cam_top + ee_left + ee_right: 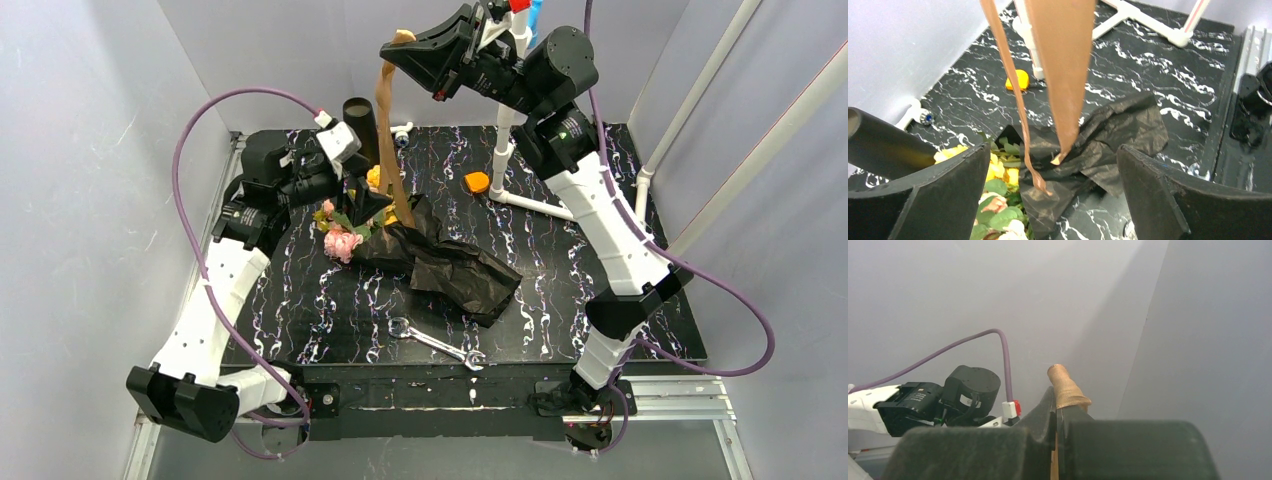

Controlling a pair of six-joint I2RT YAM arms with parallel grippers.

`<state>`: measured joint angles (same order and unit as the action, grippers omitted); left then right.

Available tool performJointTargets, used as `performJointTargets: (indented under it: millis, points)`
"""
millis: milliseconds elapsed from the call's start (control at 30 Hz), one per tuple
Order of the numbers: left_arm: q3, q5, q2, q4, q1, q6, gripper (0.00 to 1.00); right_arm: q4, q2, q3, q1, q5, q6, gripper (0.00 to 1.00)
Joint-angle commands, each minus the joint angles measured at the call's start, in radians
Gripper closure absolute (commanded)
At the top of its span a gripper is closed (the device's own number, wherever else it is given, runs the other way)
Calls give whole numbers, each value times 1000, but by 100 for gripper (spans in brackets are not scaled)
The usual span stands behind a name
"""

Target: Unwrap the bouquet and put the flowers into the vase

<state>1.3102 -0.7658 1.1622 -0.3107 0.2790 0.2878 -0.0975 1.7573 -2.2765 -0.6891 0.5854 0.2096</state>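
Note:
Next, my left gripper takes the ribbon (392,165) and puts it down next to the vase before unwrapping, because the ribbon in my right gripper hangs over the bouquet's paper (406,223).
The bouquet (400,235) lies on the table's left half. Its crinkled black paper (455,268) is spread toward the right, and pink and yellow flowers (342,243) show at its left end. A tan-brown ribbon (388,120) hangs straight down from my right gripper (405,42), which is shut on its top end (1065,387) high above the table. The ribbon's loose ends (1055,159) dangle over the paper (1108,135). My left gripper (1053,200) hovers open over the bouquet, with flowers (998,200) by its left finger (943,195). The black vase (360,122) stands behind it.
A white pipe post (505,130) on a pipe base stands at the back centre, with a small orange object (477,182) beside it. A metal wrench (435,343) lies near the front edge. Grey walls enclose the table on the left, right and back.

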Motion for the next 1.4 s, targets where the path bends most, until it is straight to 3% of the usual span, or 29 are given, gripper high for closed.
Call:
performJointTargets:
  millis: [0,133,233,400,533,567,667,767,867,967,1200,1367]
  points:
    - [68,71,51,142,12,-95,7,-93,-19,-3,1,10,55,99]
    - [90,93,106,239,18,-196,16,-91,-10,-25,1,6,62,99]
    - [96,104,143,278,18,-264,30,-88,-11,-32,2,2,58,99]
    - [96,64,149,289,18,-282,46,-65,-27,-22,0,-13,28,99]
    - [103,49,145,264,18,-282,64,-66,-43,2,2,-23,14,99]
    - [104,53,141,252,18,-302,62,-62,-45,6,3,-27,10,99]
    - [97,23,111,180,18,-246,31,-57,-48,14,9,-39,5,99]
    - [61,75,66,107,9,-203,18,-64,-53,23,12,-43,10,99]
    - [68,18,64,46,-41,-222,8,-83,-57,41,12,-35,20,99]
    - [104,-28,77,-40,-76,-234,2,-92,-59,55,13,-27,25,99]
    - [80,-208,40,61,-89,-320,2,-101,-54,58,13,-18,43,99]
    - [67,-166,39,99,-39,-297,2,-123,-46,61,14,-21,84,99]
